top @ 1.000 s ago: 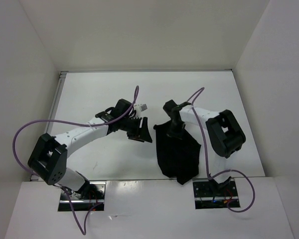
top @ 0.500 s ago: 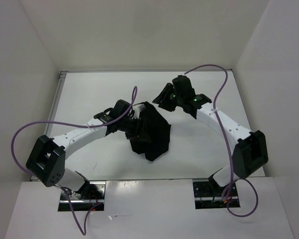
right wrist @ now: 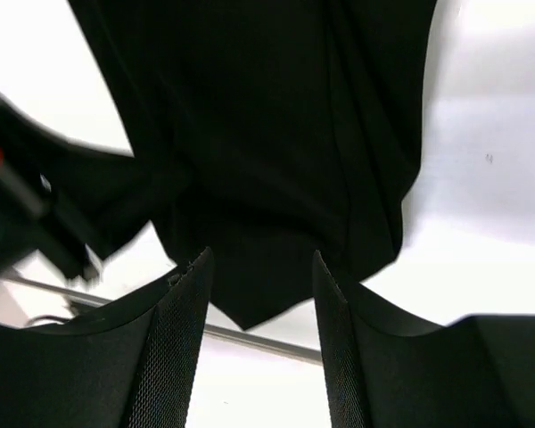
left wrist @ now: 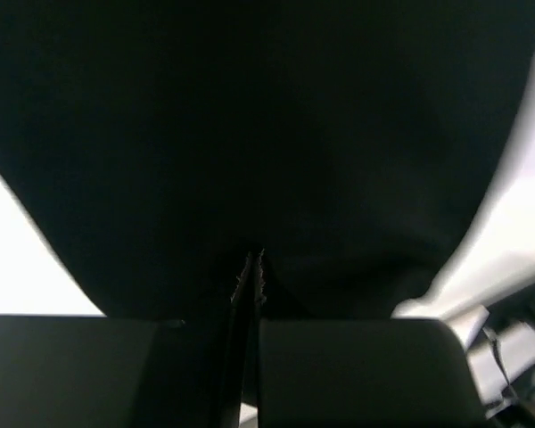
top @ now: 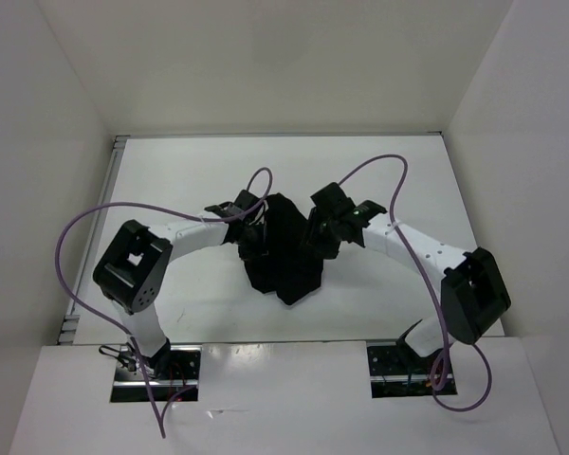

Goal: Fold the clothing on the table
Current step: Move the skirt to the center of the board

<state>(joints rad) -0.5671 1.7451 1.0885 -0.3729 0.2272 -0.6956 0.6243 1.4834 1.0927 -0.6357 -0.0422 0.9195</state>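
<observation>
My gripper will spread the black clothing (top: 289, 243) into a wider sheet when it pulls the clothing's edge outward, because long folds (right wrist: 341, 152) run along the heap.
The black clothing (top: 286, 254) lies bunched in a heap mid-table (top: 171, 180). My left gripper (top: 255, 237) is at the heap's left edge. In the left wrist view its jaws (left wrist: 251, 259) are pressed together on the cloth (left wrist: 250, 116), which fills that view. My right gripper (top: 321, 237) hangs over the heap's right edge. In the right wrist view its fingers (right wrist: 262, 256) stand apart and empty, and a pointed corner of the clothing (right wrist: 267, 134) lies just beyond the tips.
White walls (top: 57, 114) close in the table on three sides, with a metal strip (top: 112, 190) along the left edge. Purple cables (top: 379, 169) arc over both arms. The right arm's black gripper is across the heap from the left gripper.
The clothing went from the near right to a heap at the centre. My right gripper let go, opened and came back to its right edge. My left gripper shut on its left edge.
</observation>
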